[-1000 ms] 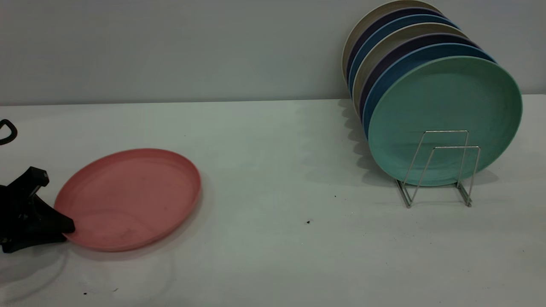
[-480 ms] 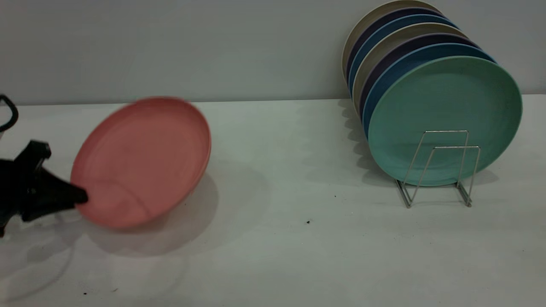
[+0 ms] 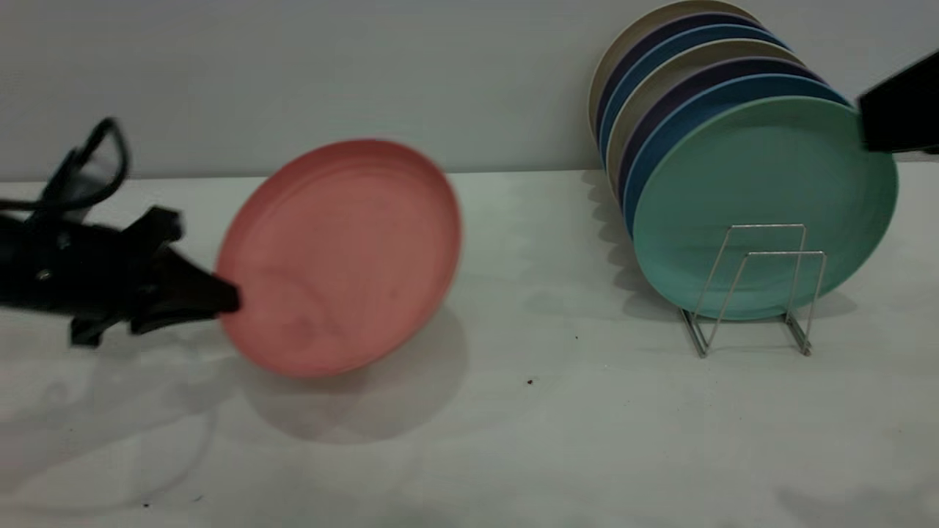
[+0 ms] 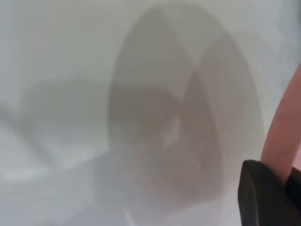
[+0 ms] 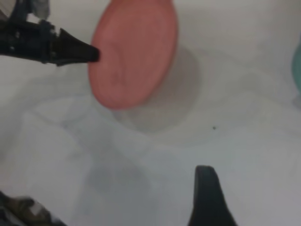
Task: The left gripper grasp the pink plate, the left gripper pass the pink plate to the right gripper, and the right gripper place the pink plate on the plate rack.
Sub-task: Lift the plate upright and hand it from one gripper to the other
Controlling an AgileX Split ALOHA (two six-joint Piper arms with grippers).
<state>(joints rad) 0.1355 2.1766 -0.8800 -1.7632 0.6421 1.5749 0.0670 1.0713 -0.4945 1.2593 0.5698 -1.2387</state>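
Observation:
My right gripper keeps moving to the open opposite rim (image 3: 457,236) until its fingers are on both sides of it, because my left gripper is holding one rim of the pink plate (image 3: 249,303).
My left gripper (image 3: 224,299) is shut on the left rim of the pink plate (image 3: 345,257) and holds it above the table, left of centre, tilted up with its face toward the camera. In the left wrist view a black finger (image 4: 261,193) presses on the plate's pink rim (image 4: 282,136). The right wrist view shows the plate (image 5: 134,52) and the left gripper (image 5: 91,54) far off. Only one finger (image 5: 207,188) of my right gripper shows, with bare table on both sides of it and nothing held. The wire plate rack (image 3: 763,286) stands at the right.
A mint-green plate (image 3: 763,191) leans in the rack, with several blue, purple and beige plates (image 3: 682,81) behind it. A black part of the right arm (image 3: 899,106) reaches in at the upper right edge. The white table (image 3: 557,440) lies between plate and rack.
The left gripper has lifted the pink plate off the table, tilted it up and carried it to the right. The right arm has come into view at the upper right.

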